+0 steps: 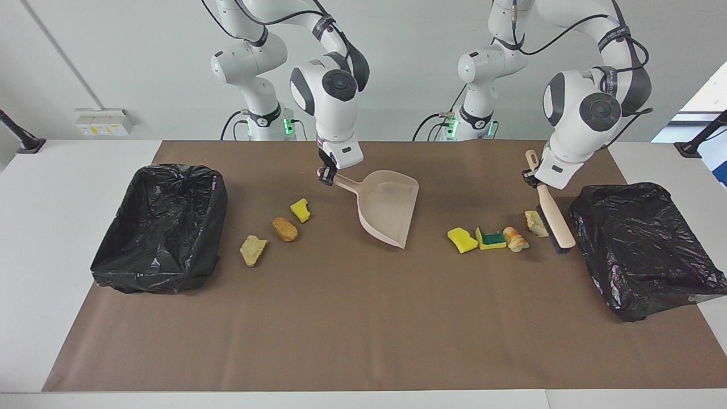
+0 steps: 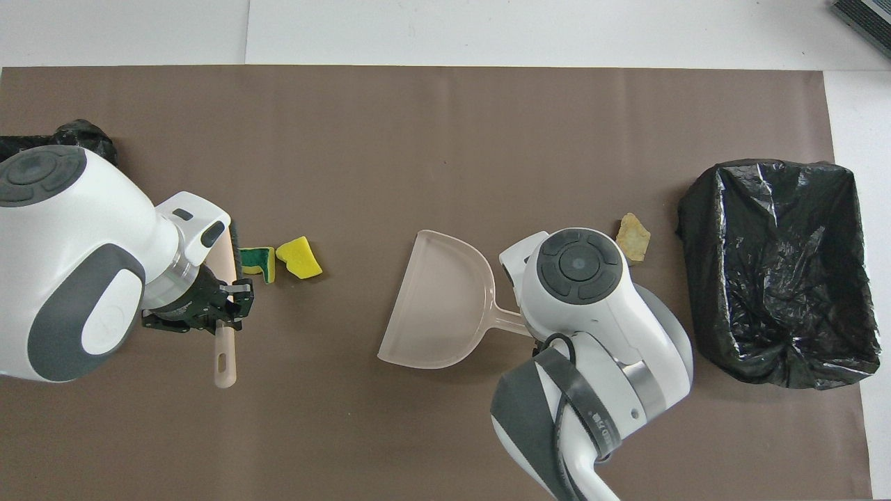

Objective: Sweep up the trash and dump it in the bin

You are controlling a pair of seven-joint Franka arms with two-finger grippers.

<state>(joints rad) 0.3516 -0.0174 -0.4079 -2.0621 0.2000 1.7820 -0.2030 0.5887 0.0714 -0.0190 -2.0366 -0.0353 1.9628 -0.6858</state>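
Note:
Next, my left gripper sweeps the row toward the dustpan's opening (image 1: 410, 215), because the brush's black bristles (image 1: 551, 232) are already behind the pale chunk at the far end of the row.
My left gripper (image 1: 531, 177) (image 2: 226, 306) is shut on the handle of the beige brush (image 1: 552, 220). The brush's black bristles stand beside a pale chunk (image 1: 533, 221), between a row of trash and the bin (image 1: 642, 250) at the left arm's end. That row also holds a yellow sponge bit (image 1: 462, 240) (image 2: 299, 257), a green-faced sponge (image 1: 491, 238) (image 2: 257, 256) and a tan curl (image 1: 515, 239). My right gripper (image 1: 326, 177) is shut on the handle of the beige dustpan (image 1: 389, 207) (image 2: 435, 313). The pan is tilted, mouth toward that row.
Three more scraps lie toward the right arm's end: a yellow bit (image 1: 300, 209), a brown chunk (image 1: 284, 228) and a pale chunk (image 1: 253, 250) (image 2: 633, 236). A second black-lined bin (image 1: 159, 227) (image 2: 776, 271) stands there. A brown mat (image 1: 363, 341) covers the table.

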